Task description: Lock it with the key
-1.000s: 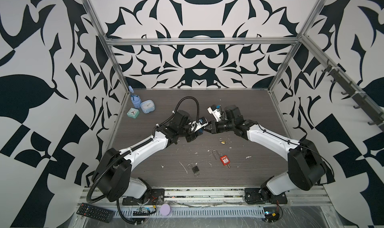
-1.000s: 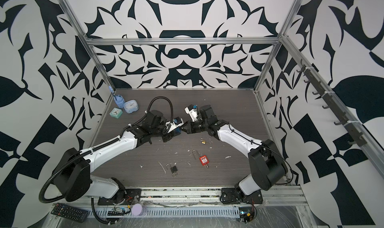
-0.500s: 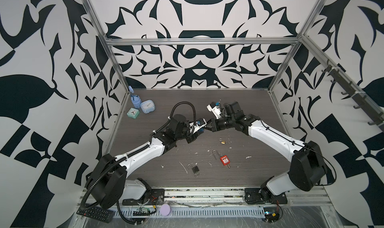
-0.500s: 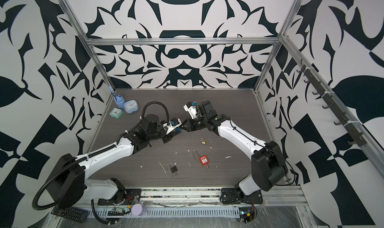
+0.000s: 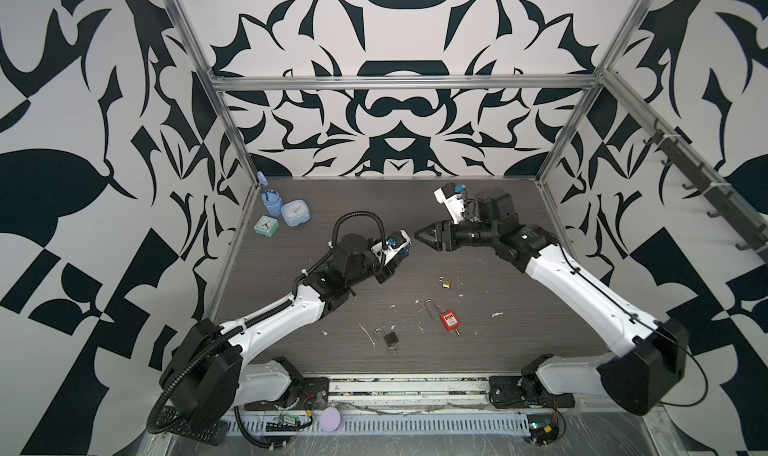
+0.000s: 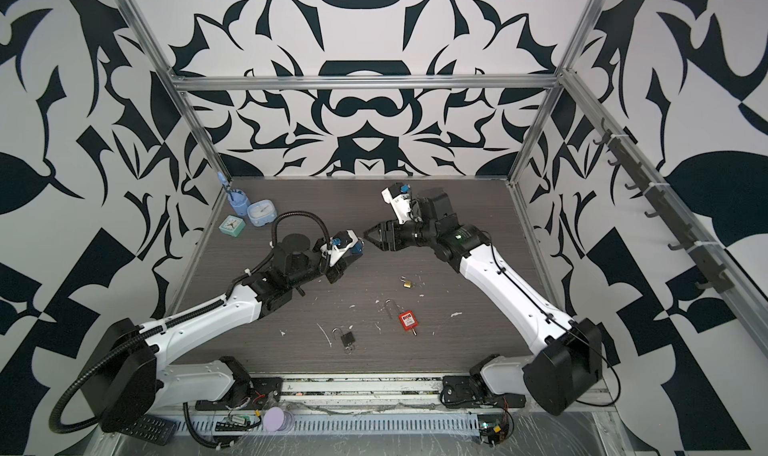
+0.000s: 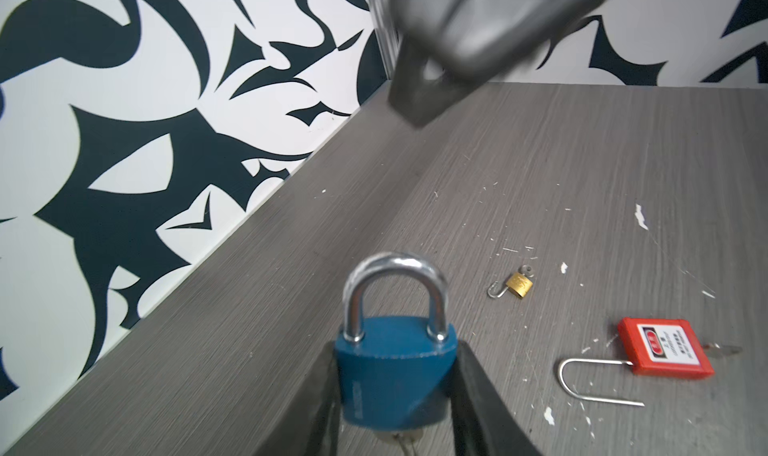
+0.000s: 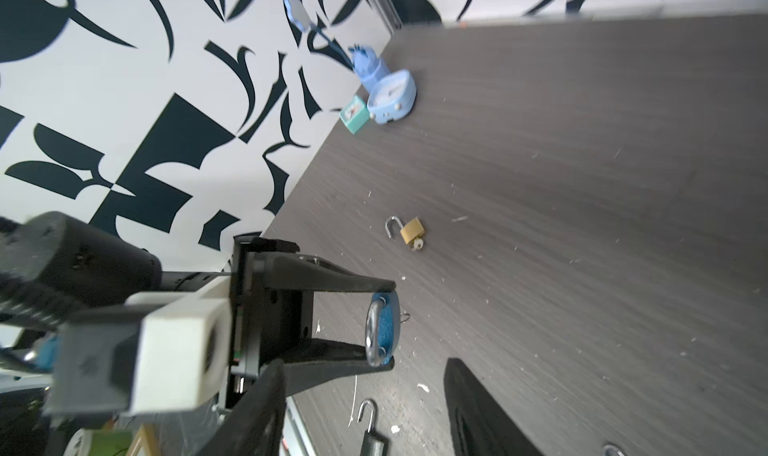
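Observation:
My right gripper is on the side that the blue padlock's shackle (image 8: 372,333) faces, and the key (image 8: 405,317) points away, so my left gripper should turn the key towards my right gripper.
A blue padlock (image 7: 395,375) with a silver shackle (image 7: 395,267) is clamped by its body between the fingers of my left gripper (image 7: 395,350), held above the table. Both shackle legs sit in the body. A key (image 7: 405,437) pokes out of the padlock's underside, mostly hidden. In both top views the left gripper (image 5: 401,252) (image 6: 353,252) holds the padlock (image 5: 404,248) mid-table. My right gripper (image 5: 422,240) (image 6: 371,241) hovers just right of it, open and empty. In the right wrist view the padlock (image 8: 384,329) lies ahead of the spread right fingers (image 8: 478,412).
On the table lie a small brass padlock (image 5: 446,283), a red padlock (image 5: 449,321) with a long open shackle and a black padlock (image 5: 390,339), all open. Two small clocks (image 5: 293,213) (image 5: 266,225) and a blue holder (image 5: 270,196) stand at the back left corner.
My right gripper has opened and drawn back to the right, away from the blue padlock. The left gripper still holds the padlock and has shifted slightly.

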Controlling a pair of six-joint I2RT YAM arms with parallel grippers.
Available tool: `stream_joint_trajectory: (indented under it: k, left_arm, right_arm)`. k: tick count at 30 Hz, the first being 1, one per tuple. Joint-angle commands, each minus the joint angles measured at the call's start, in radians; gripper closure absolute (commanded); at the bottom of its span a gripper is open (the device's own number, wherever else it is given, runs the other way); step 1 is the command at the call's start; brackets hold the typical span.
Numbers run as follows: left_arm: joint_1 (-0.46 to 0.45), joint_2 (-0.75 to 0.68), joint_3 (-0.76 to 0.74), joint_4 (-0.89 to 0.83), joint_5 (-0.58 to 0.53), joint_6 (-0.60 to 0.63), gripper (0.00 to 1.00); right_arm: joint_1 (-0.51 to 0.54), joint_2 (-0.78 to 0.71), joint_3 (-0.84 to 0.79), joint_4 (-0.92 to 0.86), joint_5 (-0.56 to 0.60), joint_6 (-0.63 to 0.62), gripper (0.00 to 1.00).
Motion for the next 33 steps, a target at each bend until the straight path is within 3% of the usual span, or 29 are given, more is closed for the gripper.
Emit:
stream_joint_trajectory:
  k: [1, 4, 9, 13, 18, 21, 26, 29, 33]
  left_arm:
    - [-0.001, -0.024, 0.038, 0.083, -0.137, -0.16, 1.0]
    - [0.0, -0.016, 0.093, 0.038, -0.246, -0.313, 1.0]
    - [0.029, -0.004, 0.248, -0.165, -0.3, -0.569, 1.0]
    - [0.119, 0.008, 0.334, -0.297, -0.17, -0.871, 1.0]
    - [0.245, 0.06, 0.36, -0.431, -0.006, -1.291, 1.0]
    - [0.283, 0.085, 0.368, -0.496, 0.097, -1.396, 1.0]
    - [0.29, 0.131, 0.387, -0.592, 0.158, -1.457, 1.0]
    - [0.29, 0.143, 0.369, -0.575, 0.179, -1.519, 1.0]
    - [0.29, 0.16, 0.36, -0.55, 0.193, -1.558, 1.0]
  right_arm:
    - [0.0, -0.125, -0.112, 0.187, 0.108, -0.044, 0.34]
    - [0.0, -0.22, -0.237, 0.34, 0.158, -0.047, 0.27]
    - [0.0, -0.314, -0.376, 0.49, 0.157, -0.035, 0.21]
    - [0.0, -0.314, -0.43, 0.586, 0.126, -0.003, 0.22]
    - [0.0, -0.308, -0.498, 0.791, 0.095, 0.141, 0.22]
    - [0.001, -0.279, -0.498, 0.81, 0.1, 0.194, 0.22]
    - [0.0, -0.167, -0.433, 0.812, 0.042, 0.358, 0.25]
    - [0.003, -0.067, -0.398, 0.854, -0.028, 0.446, 0.31]
    - [0.005, 0.052, -0.332, 0.813, -0.078, 0.452, 0.42]
